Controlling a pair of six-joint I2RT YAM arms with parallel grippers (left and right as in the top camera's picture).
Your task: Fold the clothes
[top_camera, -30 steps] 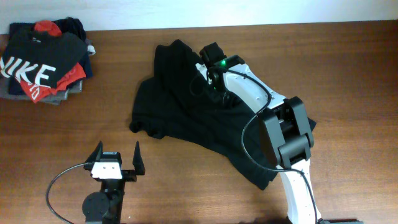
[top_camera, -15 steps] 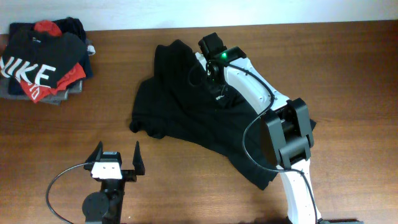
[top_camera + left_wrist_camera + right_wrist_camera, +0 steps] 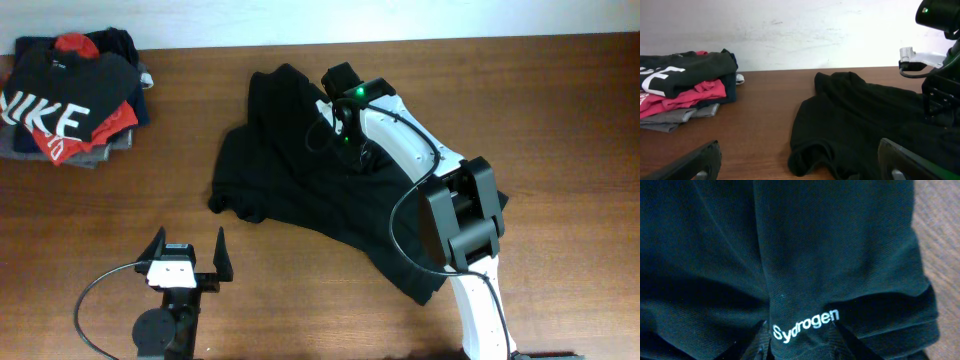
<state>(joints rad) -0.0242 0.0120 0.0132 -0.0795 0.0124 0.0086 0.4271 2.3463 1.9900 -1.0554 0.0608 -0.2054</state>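
Note:
My right gripper is to grip the fold with white lettering (image 3: 806, 325) and pull it toward the table's back edge (image 3: 400, 56) first, because that fold lies bunched over the black T-shirt.
The clothes (image 3: 290, 170) are one black T-shirt with small white lettering, lying crumpled across the middle of the table, also seen in the left wrist view (image 3: 855, 120). My right gripper (image 3: 358, 155) is down on the shirt's upper right part. In its wrist view a raised fold with white lettering (image 3: 805, 325) fills the gap of the right gripper (image 3: 802, 342), with dark fingers (image 3: 760, 342) on either side. Black on black hides whether they press on it. My left gripper (image 3: 188, 255) rests open near the front edge, short of the shirt's hem, nothing between its fingers (image 3: 702, 157).
A stack of folded garments (image 3: 65, 100) sits at the back left corner, topped by a black shirt with large white letters over red and grey ones (image 3: 680, 85). A pale wall runs behind the table. The right arm's links (image 3: 465, 215) lie over the shirt's right side.
The right wrist shifted slightly toward the back of the table and then eased back. The shirt's outline is almost unchanged. The left arm has not moved.

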